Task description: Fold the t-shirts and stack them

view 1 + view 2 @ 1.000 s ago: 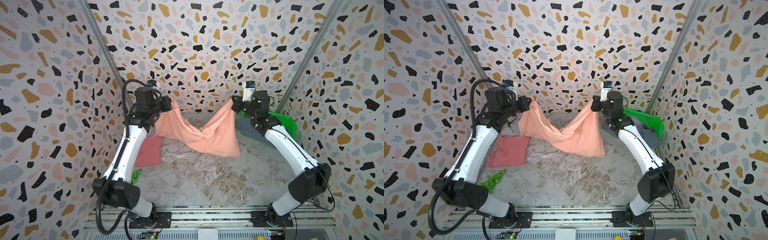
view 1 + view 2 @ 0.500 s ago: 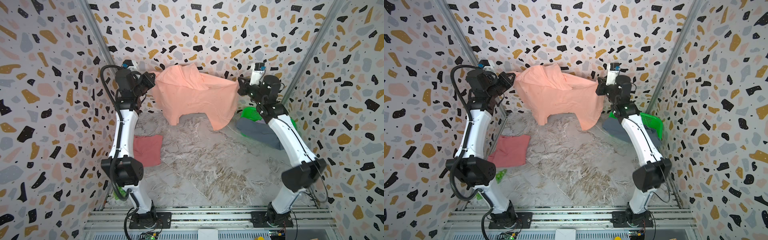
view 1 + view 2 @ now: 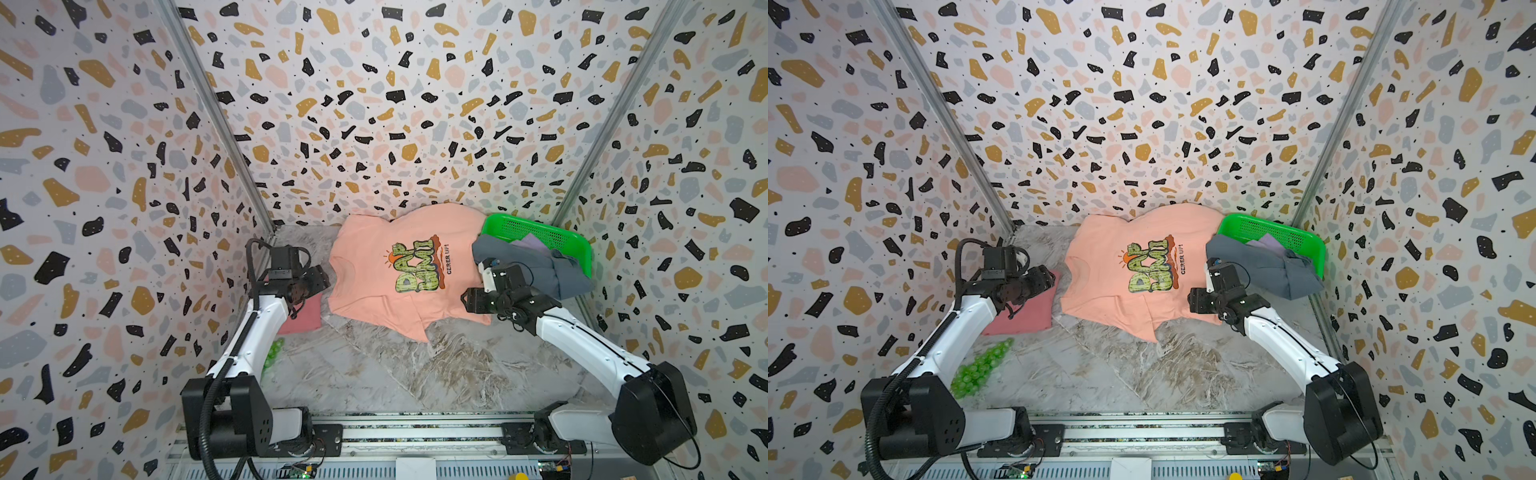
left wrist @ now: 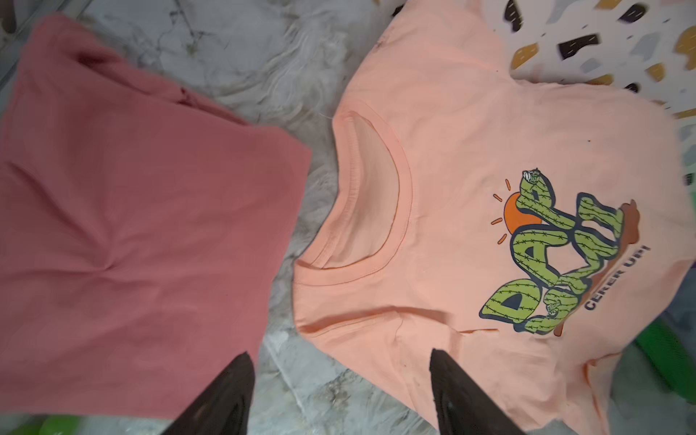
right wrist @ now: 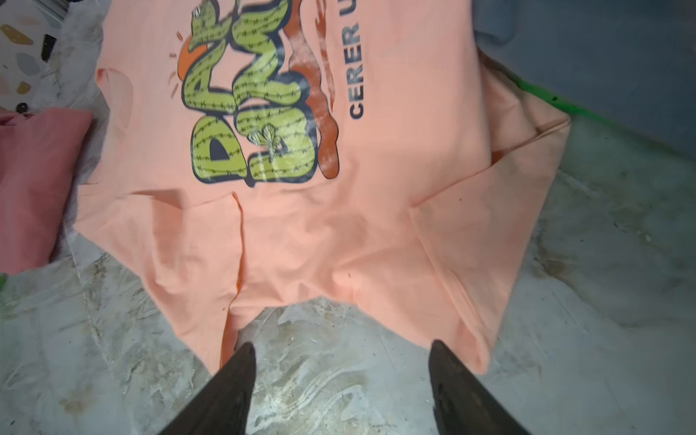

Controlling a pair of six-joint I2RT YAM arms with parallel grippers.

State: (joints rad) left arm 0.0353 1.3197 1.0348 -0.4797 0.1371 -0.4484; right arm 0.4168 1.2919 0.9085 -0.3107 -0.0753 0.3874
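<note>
My right gripper needs to pull the draped cloth [image 3: 494, 249] away before folding the peach-orange t-shirt, since the blue-grey t-shirt hangs over the peach-orange t-shirt's hem [image 3: 475, 242] beside the basket.
The peach-orange t-shirt [image 3: 374, 270] [image 3: 1113, 274] lies spread at the back middle of the table, cartoon print up, its collar toward the left. My left gripper [image 3: 322, 278] [image 4: 339, 357] hovers open by that collar end, between the peach shirt and the folded rose-red t-shirt [image 3: 301, 316] [image 4: 132, 226]. My right gripper [image 3: 467, 301] [image 5: 341, 348] stands open over bare table at the shirt's hem [image 5: 376, 282]. Neither holds anything. A blue-grey t-shirt [image 3: 532, 270] hangs over the basket's front, with a lavender one [image 3: 534, 241] behind it.
A bright green perforated basket [image 3: 573, 245] [image 3: 1304, 239] sits in the back right corner. A cluster of small green balls [image 3: 980, 365] lies front left beside the left arm. Terrazzo walls close in on three sides. Marbled table [image 3: 395, 374] shows in front of the shirts.
Both arms came down from holding the peach shirt stretched in the air. The shirt now lies flat on the table, and both grippers have opened and let it go.
</note>
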